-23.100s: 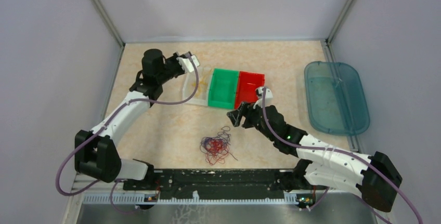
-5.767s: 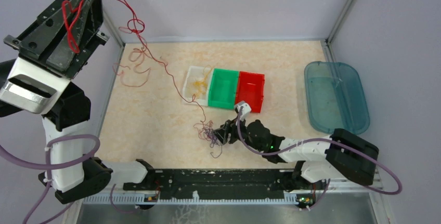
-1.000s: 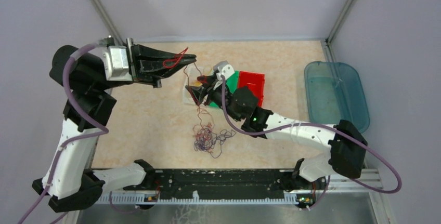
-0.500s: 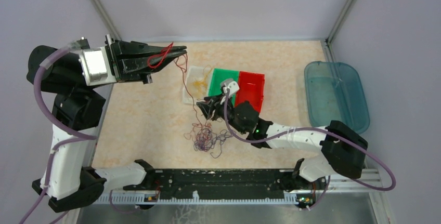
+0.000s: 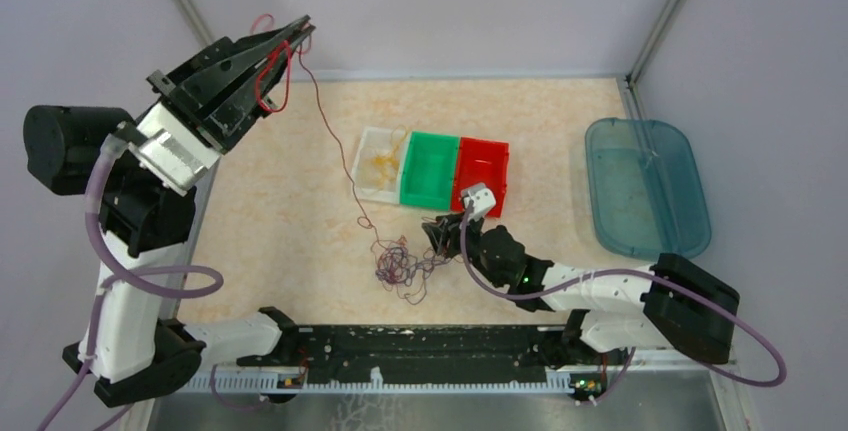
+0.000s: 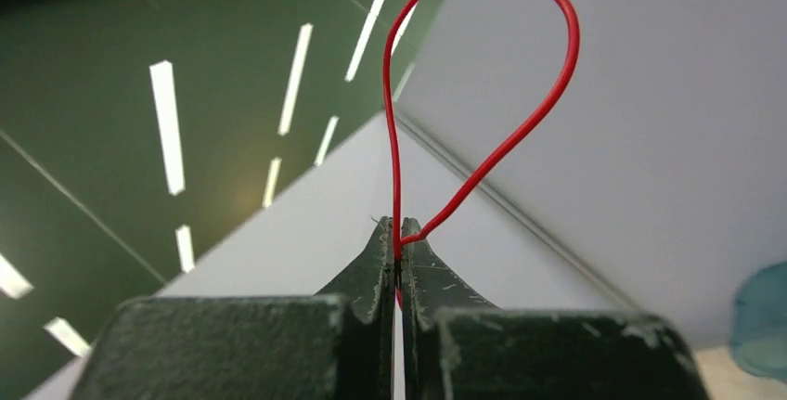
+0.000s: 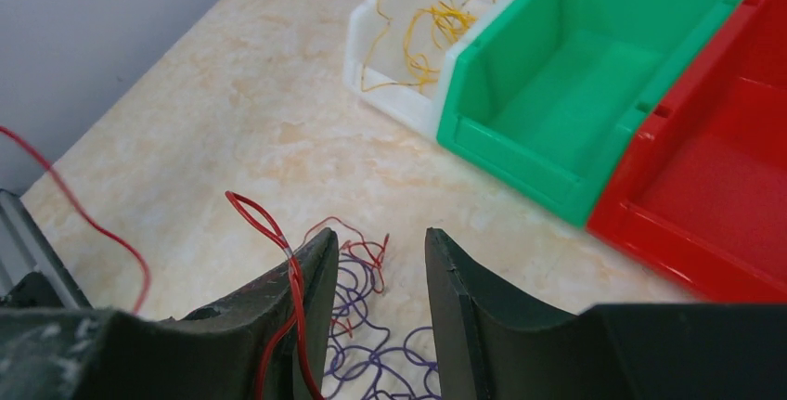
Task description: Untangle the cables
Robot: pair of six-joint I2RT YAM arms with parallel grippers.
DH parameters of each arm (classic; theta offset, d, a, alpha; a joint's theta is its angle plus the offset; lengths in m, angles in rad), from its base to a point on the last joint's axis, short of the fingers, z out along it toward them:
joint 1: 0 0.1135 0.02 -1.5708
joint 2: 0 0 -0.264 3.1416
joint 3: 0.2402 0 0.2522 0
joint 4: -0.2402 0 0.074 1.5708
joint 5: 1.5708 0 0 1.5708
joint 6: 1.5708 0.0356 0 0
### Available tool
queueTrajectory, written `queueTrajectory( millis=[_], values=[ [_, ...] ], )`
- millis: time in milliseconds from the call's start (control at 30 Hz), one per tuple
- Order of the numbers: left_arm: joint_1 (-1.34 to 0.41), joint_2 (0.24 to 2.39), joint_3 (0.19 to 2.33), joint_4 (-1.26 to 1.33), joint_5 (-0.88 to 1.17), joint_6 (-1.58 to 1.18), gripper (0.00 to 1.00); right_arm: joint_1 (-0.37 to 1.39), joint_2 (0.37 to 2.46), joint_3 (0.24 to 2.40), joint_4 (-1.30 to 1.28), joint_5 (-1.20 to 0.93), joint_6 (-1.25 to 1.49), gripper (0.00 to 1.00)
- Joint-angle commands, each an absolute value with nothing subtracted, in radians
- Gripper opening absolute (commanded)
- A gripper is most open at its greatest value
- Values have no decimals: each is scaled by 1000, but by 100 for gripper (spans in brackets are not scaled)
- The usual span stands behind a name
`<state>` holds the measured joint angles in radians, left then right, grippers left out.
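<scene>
The red cable in my left gripper still leads into the tangle (image 5: 383, 245). Next, my right gripper gets the cable loose there before I carry it to the red bin (image 5: 484, 165).
My left gripper (image 5: 298, 27) is raised high at the far left, shut on a red cable (image 5: 325, 131) that runs down to the tangle (image 5: 404, 266) of red and dark purple cables on the table. In the left wrist view the jaws (image 6: 397, 233) pinch the red cable, which loops above them (image 6: 520, 131). My right gripper (image 5: 438, 233) is low beside the tangle's right edge. It is open (image 7: 379, 256), with purple cable (image 7: 371, 335) on the table between the fingers and a red loop (image 7: 264, 228) draped over its left finger's outer side. Yellow cables (image 7: 432, 24) lie in the white bin.
A white bin (image 5: 372, 146), a green bin (image 5: 430, 169) and a red bin (image 5: 484, 169) stand side by side mid-table. A teal tray (image 5: 645, 183) lies at the right. Grey walls enclose the table on three sides.
My left gripper swung up and to the left, pulling the red cable higher and straighter. My right gripper moved away from the bins, down beside the tangle.
</scene>
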<state>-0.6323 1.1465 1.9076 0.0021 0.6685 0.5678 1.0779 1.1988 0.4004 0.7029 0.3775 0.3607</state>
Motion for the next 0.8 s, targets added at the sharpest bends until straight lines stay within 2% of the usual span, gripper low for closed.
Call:
queueTrajectory(
  millis=[0,267,367,467,633,767],
  values=[
    [-630,1160,1947,203,632,752,0,1086,1138,365,719,438,395,40],
    [-630,1233,1954,561,585,1106,0,1086,1056,325,610,494,412,41],
    [-630,1304,2058,635,585,1200,0,1086,1018,318,576,511,406,55],
    [-630,1334,2162,522,615,1185,0,1086,958,338,540,499,355,67],
    [-631,1276,2084,360,684,1106,0,1086,820,429,545,327,184,79],
    [-630,1237,2009,322,705,1064,0,1086,835,575,485,128,117,85]
  ],
)
